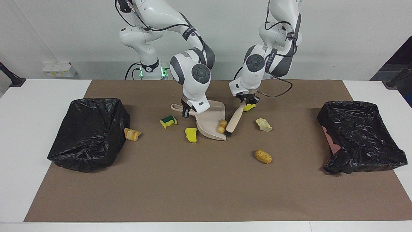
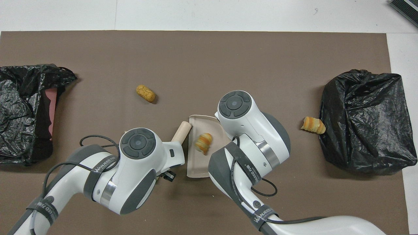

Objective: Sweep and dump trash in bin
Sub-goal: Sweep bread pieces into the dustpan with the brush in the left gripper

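Observation:
I can see the striped lump (image 2: 203, 143) sitting on the dustpan and the orange-brown lump lying behind the brush. My left gripper should carry the brush past that lump before it sweeps.
My right gripper (image 1: 186, 112) is shut on the handle of the beige dustpan (image 1: 209, 124), which rests tilted on the mat. My left gripper (image 1: 246, 101) is shut on the beige brush (image 1: 235, 118), whose black bristles meet the pan's lip. A striped bread-like lump (image 1: 221, 126) lies on the pan and also shows in the overhead view (image 2: 203, 143). On the mat lie a green-backed sponge (image 1: 168, 121), a yellow sponge (image 1: 191, 134), a yellow chunk (image 1: 250, 108) under the left gripper, a pale lump (image 1: 263, 124) and an orange-brown lump (image 1: 263, 156).
A black-bagged bin (image 1: 90, 132) stands at the right arm's end of the table, with a bread-like lump (image 1: 132, 134) beside it. Another black-bagged bin (image 1: 357, 135) stands at the left arm's end. A brown mat (image 1: 206, 187) covers the table.

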`<state>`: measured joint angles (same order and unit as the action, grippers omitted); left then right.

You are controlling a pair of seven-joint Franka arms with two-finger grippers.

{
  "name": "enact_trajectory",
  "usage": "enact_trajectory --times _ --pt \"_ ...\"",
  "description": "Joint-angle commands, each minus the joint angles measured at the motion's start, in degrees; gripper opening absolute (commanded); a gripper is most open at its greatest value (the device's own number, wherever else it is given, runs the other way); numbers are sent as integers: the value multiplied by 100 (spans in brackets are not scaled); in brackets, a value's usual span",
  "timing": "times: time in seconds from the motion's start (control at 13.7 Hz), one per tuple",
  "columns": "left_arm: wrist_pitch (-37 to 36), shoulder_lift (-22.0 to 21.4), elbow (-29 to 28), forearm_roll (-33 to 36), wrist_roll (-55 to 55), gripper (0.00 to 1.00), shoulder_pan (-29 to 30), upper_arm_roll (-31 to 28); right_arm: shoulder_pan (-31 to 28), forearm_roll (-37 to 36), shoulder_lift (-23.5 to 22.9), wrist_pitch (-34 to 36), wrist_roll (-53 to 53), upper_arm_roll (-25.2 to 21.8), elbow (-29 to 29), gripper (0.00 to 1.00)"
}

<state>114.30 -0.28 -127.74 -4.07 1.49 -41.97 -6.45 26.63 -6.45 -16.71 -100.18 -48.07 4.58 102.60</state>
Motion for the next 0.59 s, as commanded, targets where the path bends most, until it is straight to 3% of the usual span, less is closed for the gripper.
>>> enact_trajectory --times 0.0,0.29,0.51 --pt "-170 -131 99 -85 -324 0 -276 -93 -62 -23 150 -159 201 34 208 0" --pt "-671 -113 731 -76 -273 0 3 -180 -53 -23 150 -186 210 34 225 0" --pt "-584 439 1503 378 -11 0 942 -172 -27 -32 150 -186 210 34 225 0"
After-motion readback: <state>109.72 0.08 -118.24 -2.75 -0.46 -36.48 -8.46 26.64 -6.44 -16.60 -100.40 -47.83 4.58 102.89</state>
